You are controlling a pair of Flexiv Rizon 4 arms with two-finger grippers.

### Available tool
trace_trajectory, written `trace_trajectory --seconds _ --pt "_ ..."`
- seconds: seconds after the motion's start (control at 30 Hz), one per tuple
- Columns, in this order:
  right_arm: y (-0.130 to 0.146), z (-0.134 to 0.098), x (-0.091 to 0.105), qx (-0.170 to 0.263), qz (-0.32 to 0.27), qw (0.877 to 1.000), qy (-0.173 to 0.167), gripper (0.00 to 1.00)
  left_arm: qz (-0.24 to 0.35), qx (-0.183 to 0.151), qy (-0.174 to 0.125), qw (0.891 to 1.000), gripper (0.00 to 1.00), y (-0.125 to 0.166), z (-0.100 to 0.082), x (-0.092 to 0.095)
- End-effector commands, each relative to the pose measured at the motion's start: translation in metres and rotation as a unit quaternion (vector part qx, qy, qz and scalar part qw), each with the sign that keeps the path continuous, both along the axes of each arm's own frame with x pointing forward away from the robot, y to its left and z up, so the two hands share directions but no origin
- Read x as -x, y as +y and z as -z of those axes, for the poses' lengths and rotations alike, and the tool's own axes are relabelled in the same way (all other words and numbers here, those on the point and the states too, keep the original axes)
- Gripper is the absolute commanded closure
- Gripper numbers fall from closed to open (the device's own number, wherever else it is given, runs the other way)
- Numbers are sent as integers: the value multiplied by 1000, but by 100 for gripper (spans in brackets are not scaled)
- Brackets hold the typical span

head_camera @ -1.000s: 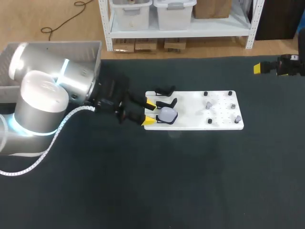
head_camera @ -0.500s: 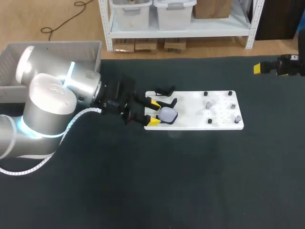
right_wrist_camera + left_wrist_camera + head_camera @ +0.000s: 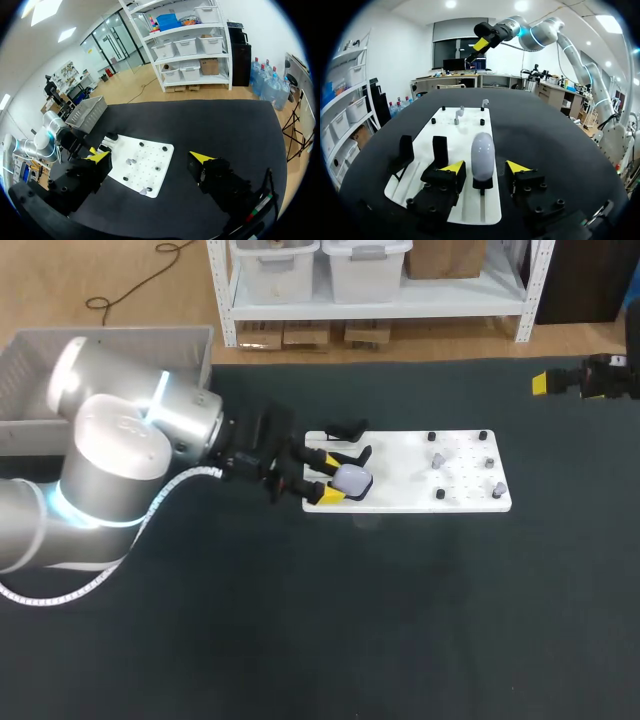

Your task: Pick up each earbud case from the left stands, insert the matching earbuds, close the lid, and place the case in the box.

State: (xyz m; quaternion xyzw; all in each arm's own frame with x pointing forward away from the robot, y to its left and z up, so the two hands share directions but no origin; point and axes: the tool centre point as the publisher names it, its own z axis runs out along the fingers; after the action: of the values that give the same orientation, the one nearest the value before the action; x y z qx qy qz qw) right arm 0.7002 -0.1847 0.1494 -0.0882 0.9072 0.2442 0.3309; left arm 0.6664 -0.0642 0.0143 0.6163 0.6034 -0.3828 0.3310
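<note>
The closed lavender earbud case [image 3: 352, 480] should turn out to hide empty sockets when I open its lid, because small earbuds [image 3: 438, 461] are sitting out on the pegs.
A pale lavender earbud case [image 3: 353, 479] stands on the nearest black stand at the left end of the white board [image 3: 400, 502]. My left gripper [image 3: 328, 477] is open, and its yellow tips straddle the case. In the left wrist view the case [image 3: 483, 152] sits between the fingertips [image 3: 454, 167] with a small gap on each side. Two black stands [image 3: 349, 454] beside it are empty. Small earbuds [image 3: 437, 458] sit on pegs at the board's right end. My right gripper [image 3: 545, 383] hovers wide open over the far right table edge, holding nothing.
The grey box [image 3: 110, 340] sits at the table's far left corner, behind my left arm. In the right wrist view, the board [image 3: 145, 160] lies ahead of my right gripper [image 3: 150, 157] and the box [image 3: 86, 111] is beyond it. Dark tabletop surrounds the board.
My left gripper has slid right along the board until its tips flank the case, and its fingers have narrowed a little. The right arm has not moved.
</note>
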Motion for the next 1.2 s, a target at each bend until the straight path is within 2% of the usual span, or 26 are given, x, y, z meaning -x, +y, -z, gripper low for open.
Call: trace_trajectory --seconds 0.03,1.2 --pt "0 0 0 0 0 1000 0 0 2 1 2 1000 51 -3 1 -4" --pt "0 0 0 0 0 1000 0 0 -4 18 17 1000 55 -5 0 4"
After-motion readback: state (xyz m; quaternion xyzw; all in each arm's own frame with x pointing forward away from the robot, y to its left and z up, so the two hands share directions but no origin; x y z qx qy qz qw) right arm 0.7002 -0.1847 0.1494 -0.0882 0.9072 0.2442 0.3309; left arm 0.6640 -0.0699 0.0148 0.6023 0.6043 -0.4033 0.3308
